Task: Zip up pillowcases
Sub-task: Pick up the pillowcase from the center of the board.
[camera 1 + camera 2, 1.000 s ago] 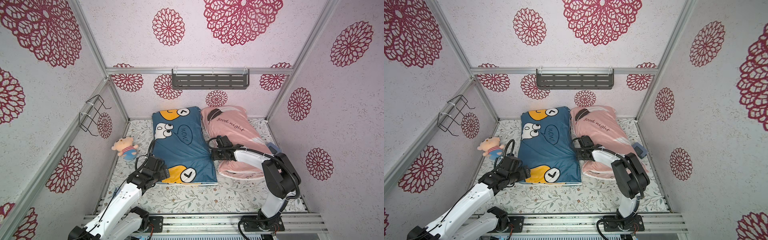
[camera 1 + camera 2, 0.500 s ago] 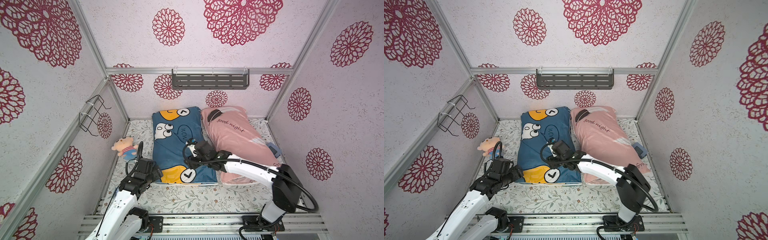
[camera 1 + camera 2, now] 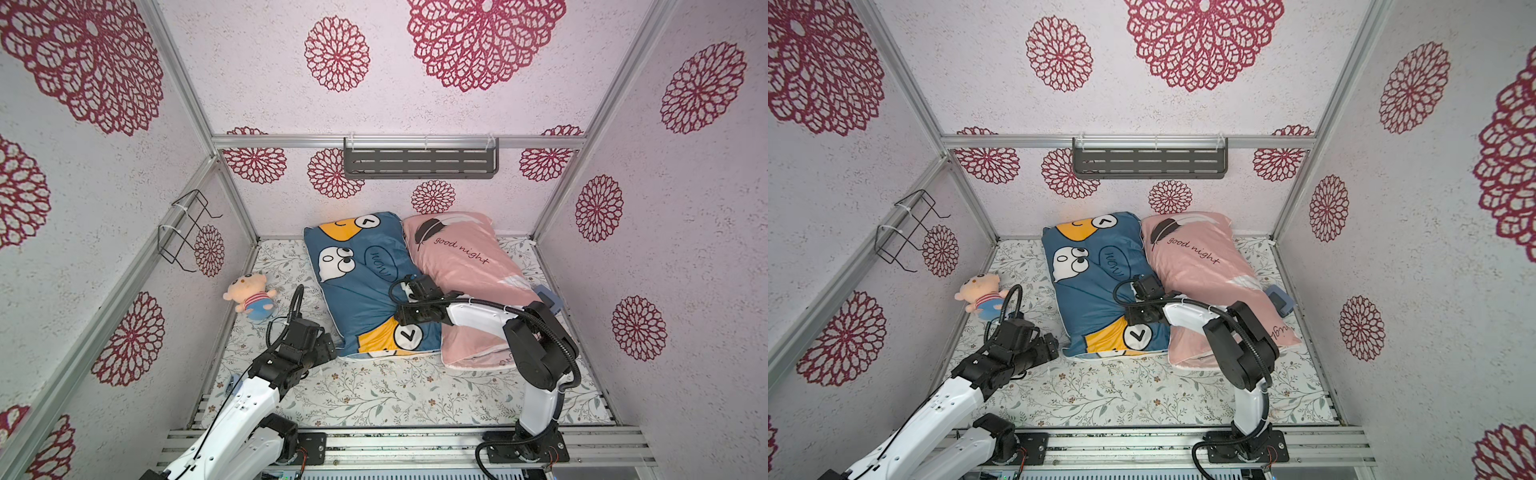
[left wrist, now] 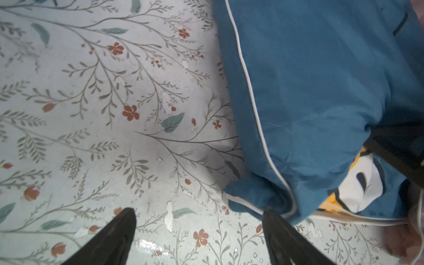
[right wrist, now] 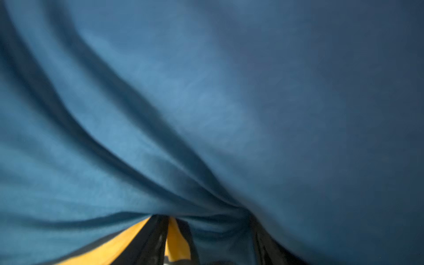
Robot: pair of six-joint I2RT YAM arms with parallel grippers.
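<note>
The blue pillowcase's piped corner is loose at the end of a finger, so next my left gripper grips that corner tightly and holds it before my right gripper reaches for the pillowcase's front edge.
Side by side at the back lie the blue pillowcase and the pink pillowcase with "good night" script. My left gripper is open low over the mat, one fingertip touching the blue case's white-piped front left corner. My right gripper presses down into the blue pillowcase by the yellow figure. Its jaws stand apart with a fold of blue cloth bulging between them, and creases radiate from that spot. No zipper shows.
A small plush doll sits by the left wall. A wire rack hangs on that wall and a grey shelf on the back wall. A grey-blue object lies right of the pink case. The floral mat covers the floor.
My right arm swung left off the pink pillowcase onto the blue one, its jaws narrowing. My left arm drew back, then came forward to the blue case's front left corner.
</note>
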